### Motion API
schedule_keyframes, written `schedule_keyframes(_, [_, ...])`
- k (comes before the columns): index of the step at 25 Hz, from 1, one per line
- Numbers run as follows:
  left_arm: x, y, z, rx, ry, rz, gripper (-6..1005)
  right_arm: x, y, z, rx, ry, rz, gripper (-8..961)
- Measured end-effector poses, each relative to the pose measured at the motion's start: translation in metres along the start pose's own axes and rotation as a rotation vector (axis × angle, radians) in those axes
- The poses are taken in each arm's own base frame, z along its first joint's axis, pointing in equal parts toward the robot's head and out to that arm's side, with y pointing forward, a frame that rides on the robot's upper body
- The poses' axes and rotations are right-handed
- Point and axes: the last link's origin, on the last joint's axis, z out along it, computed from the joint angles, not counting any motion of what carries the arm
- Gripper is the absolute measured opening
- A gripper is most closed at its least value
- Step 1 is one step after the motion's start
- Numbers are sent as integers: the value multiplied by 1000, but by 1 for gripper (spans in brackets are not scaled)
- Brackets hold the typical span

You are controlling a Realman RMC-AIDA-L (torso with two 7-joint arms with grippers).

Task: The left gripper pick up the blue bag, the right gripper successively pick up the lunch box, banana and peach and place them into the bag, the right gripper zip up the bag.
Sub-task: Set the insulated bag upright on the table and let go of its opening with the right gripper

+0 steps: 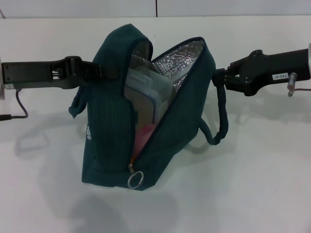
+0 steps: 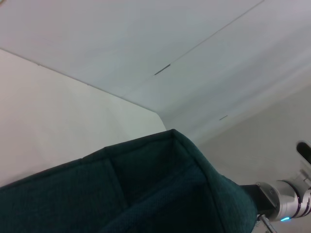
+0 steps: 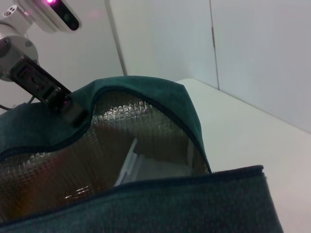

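My right gripper should go to the ring pull (image 1: 135,180) after both grippers swing the bag straight, as the lunch box slants in the blue bag's twisted opening (image 1: 151,97).
The blue bag (image 1: 109,145) stands upright on the white table (image 1: 252,184), its zipper open down the front and its ring pull (image 1: 135,179) low at the front. The left gripper (image 1: 98,71) is shut on the bag's upper left rim; the right wrist view also shows it (image 3: 69,106) pinching the far rim. The right gripper (image 1: 217,78) is shut on the bag's upper right rim, by the handle (image 1: 222,121). Inside the foil lining stands the lunch box (image 1: 146,92), also in the right wrist view (image 3: 146,167). Something pink, the peach (image 1: 142,137), shows low in the opening. The banana is hidden.
A black cable (image 1: 19,104) runs down from the left arm at the far left. The table's back edge meets a white wall (image 1: 155,7). The left wrist view shows only bag fabric (image 2: 146,194), wall, the white table and the right arm (image 2: 286,201).
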Motion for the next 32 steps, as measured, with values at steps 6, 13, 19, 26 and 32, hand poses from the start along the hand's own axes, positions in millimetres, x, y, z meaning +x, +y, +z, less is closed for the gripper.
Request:
schedule_keyframes(6, [0,0,0,1,2,-1,33,-4,0,-6,5,-23,-14,89])
schedule_keyframes(13, [-4,4,14,-67,8,-1,33,-18,7,-43,63,-107,-59,75])
schedule_keyframes(19, [-17,11,40,-157,-36,-12,33,-15,3,-69,116,-134,-29,74])
schedule_keyframes(26, [-31,11,81,-245,-44,-22,33,0,-3,-100,151,-167,37,73])
schedule_keyframes(32, [-33,-3,93,-186,-6,-68,33,5,-2,-91,80,-145,68,71])
